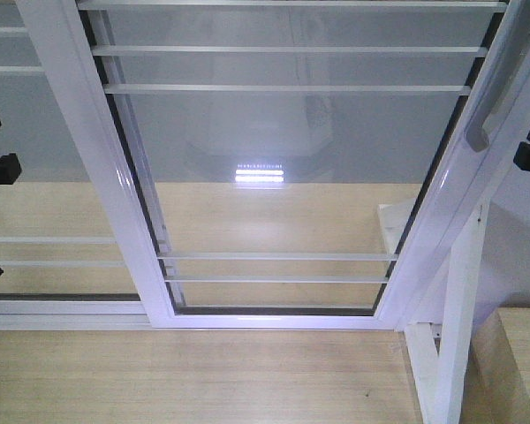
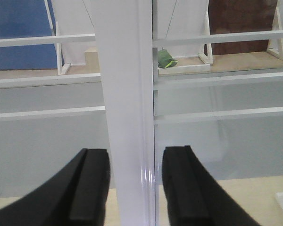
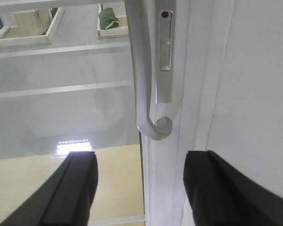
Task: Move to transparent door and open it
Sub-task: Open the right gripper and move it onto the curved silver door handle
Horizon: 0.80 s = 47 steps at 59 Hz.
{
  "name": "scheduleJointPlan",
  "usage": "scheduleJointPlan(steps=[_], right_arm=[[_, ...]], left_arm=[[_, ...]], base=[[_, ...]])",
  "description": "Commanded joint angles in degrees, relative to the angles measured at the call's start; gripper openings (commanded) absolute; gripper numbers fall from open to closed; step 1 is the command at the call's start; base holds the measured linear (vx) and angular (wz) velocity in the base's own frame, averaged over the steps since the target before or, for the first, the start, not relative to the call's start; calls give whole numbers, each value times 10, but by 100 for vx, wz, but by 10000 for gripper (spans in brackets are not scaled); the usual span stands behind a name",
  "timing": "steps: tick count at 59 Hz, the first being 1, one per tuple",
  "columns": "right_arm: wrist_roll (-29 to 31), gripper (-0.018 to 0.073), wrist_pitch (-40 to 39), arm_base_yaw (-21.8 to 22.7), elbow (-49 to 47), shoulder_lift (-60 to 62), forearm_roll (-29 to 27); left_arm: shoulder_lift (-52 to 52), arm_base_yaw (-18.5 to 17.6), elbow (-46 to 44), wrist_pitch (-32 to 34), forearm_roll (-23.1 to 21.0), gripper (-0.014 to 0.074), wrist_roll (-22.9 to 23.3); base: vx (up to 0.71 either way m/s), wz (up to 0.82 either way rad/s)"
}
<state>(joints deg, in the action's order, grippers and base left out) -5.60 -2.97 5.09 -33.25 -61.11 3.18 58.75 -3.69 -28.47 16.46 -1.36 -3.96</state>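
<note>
My gripper will make the transparent door [image 1: 274,212] slide sideways across the neighbouring pane when it pulls the door's handle, because the door's white frame overlaps the neighbouring pane's lower bar [image 1: 71,314].
The transparent door [image 1: 283,159] fills the front view: clear glass in a white frame, crossed by thin white bars. Its curved silver-grey handle [image 1: 488,104] sits on the right frame post. In the right wrist view the handle [image 3: 148,84] hangs just above and ahead of my right gripper [image 3: 141,188], which is open; the handle's hooked lower end [image 3: 155,129] is between and beyond the black fingers [image 3: 78,188]. My left gripper [image 2: 134,183] is open too, its fingers [image 2: 89,183] straddling a white vertical frame post [image 2: 125,94] without clamping it.
A white triangular support brace [image 1: 450,344] stands at the lower right beside a pale wooden box [image 1: 521,371]. The floor is light wood [image 1: 203,371]. Behind the glass lie a green object [image 2: 166,59], more white frames [image 2: 205,56] and a blue panel [image 2: 19,33].
</note>
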Motion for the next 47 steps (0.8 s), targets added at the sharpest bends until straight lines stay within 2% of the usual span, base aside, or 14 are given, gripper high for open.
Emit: scheduleJointPlan(steps=[1,10,47], right_arm=[[2,482,-45,2,-37,5,25],[2,482,-42,2,-78,-31,25],[4,482,-43,2,-295,-278,42]], left_arm=[[-7,-3,-19,45,-5,413,4],[-7,-3,-19,29,-5,413,4],[-7,-3,-19,46,-5,412,4]], base=[[0,0],[0,0],[0,0]])
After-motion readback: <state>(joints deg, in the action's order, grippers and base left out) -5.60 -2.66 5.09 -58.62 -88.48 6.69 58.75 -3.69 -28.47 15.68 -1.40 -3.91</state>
